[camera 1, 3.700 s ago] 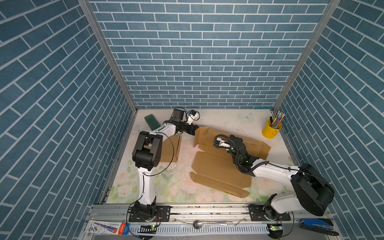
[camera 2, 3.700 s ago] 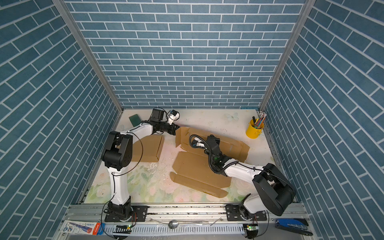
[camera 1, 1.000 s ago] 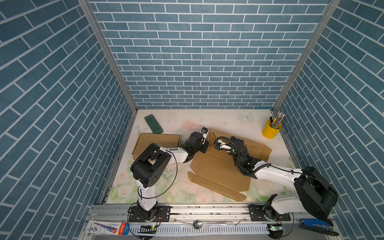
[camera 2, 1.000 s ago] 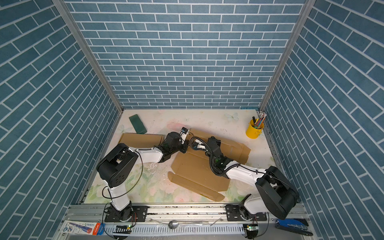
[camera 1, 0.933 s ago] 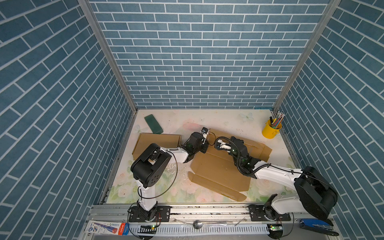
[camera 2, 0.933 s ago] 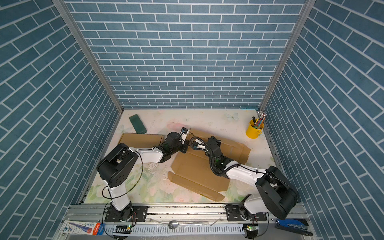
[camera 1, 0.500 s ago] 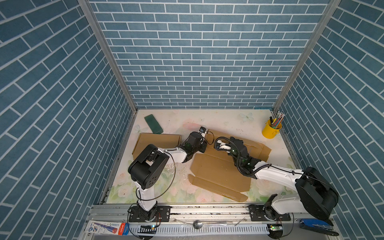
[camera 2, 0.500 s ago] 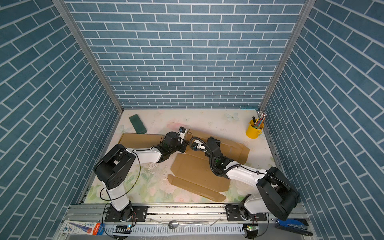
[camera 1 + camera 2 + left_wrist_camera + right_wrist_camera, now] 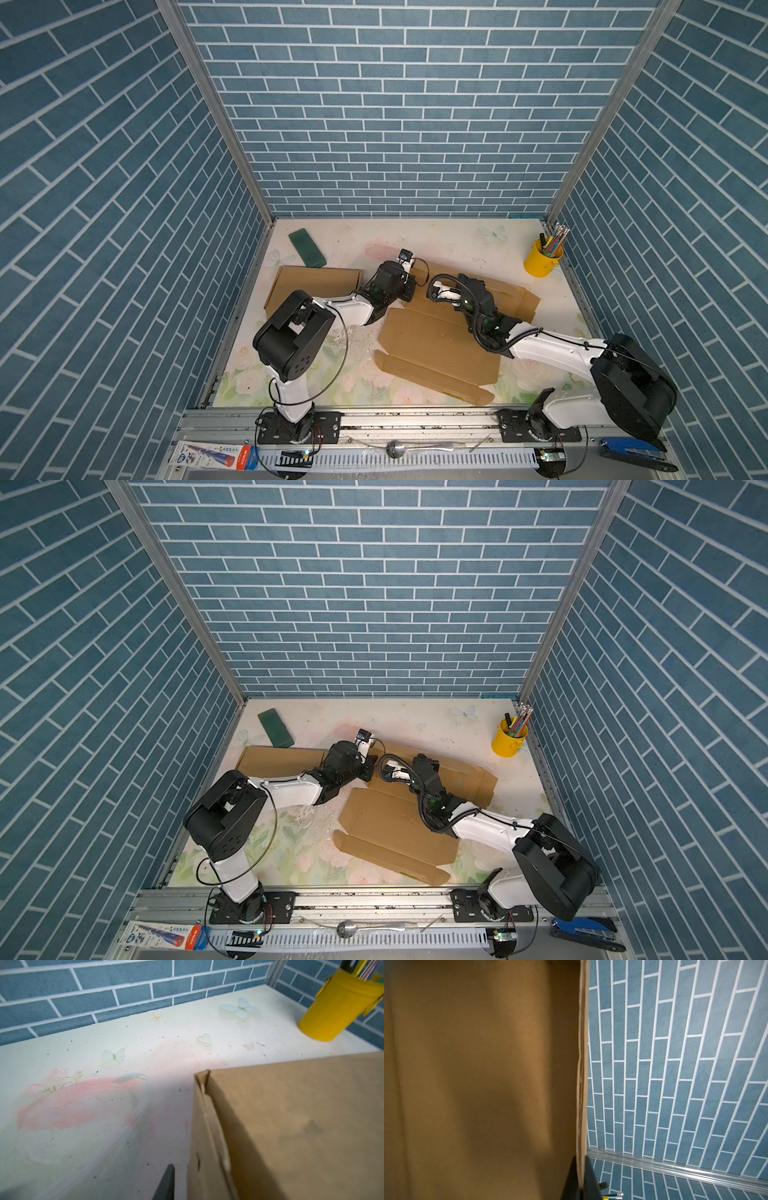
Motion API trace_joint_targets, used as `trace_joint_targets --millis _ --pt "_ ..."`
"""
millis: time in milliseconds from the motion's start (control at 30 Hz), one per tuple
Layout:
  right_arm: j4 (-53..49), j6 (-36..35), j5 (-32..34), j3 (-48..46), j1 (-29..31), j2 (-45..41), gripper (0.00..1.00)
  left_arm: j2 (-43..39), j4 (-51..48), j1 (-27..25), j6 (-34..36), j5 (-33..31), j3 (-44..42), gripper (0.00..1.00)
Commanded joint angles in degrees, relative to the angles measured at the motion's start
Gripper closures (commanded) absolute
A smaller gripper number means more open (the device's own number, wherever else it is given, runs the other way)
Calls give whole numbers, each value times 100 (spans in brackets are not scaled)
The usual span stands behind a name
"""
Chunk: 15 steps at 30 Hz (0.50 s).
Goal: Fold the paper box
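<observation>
Next, my left gripper grabs the raised side flap and turns the paper box straight before more folding, because the paper box lies crooked with its near flap slanting.
The paper box is a flat brown cardboard blank lying mid-table, its far panels partly raised. My left gripper is at the box's far left corner. In the left wrist view one dark finger stands just outside the raised side flap; the other is hidden behind that flap. My right gripper is shut on the edge of a raised panel, one finger on each face.
A second flat cardboard piece lies at the left, with a dark green block behind it. A yellow cup of pencils stands in the back right corner. Brick walls enclose three sides.
The left arm has shifted only slightly at the box's far left corner, and its open jaws have closed most of the way. The right gripper has kept its pinch.
</observation>
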Motion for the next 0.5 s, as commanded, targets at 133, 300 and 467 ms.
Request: trace_joint_targets --millis 133,300,467 --pt "-402 47 -167 44 75 -22 100 72 281 126 -342 -471 225 97" --pt "-394 47 -167 35 76 12 100 -105 201 143 -280 -375 128 75" --pt "-391 43 -148 28 71 -1 100 -317 -40 160 -153 -196 -12 61"
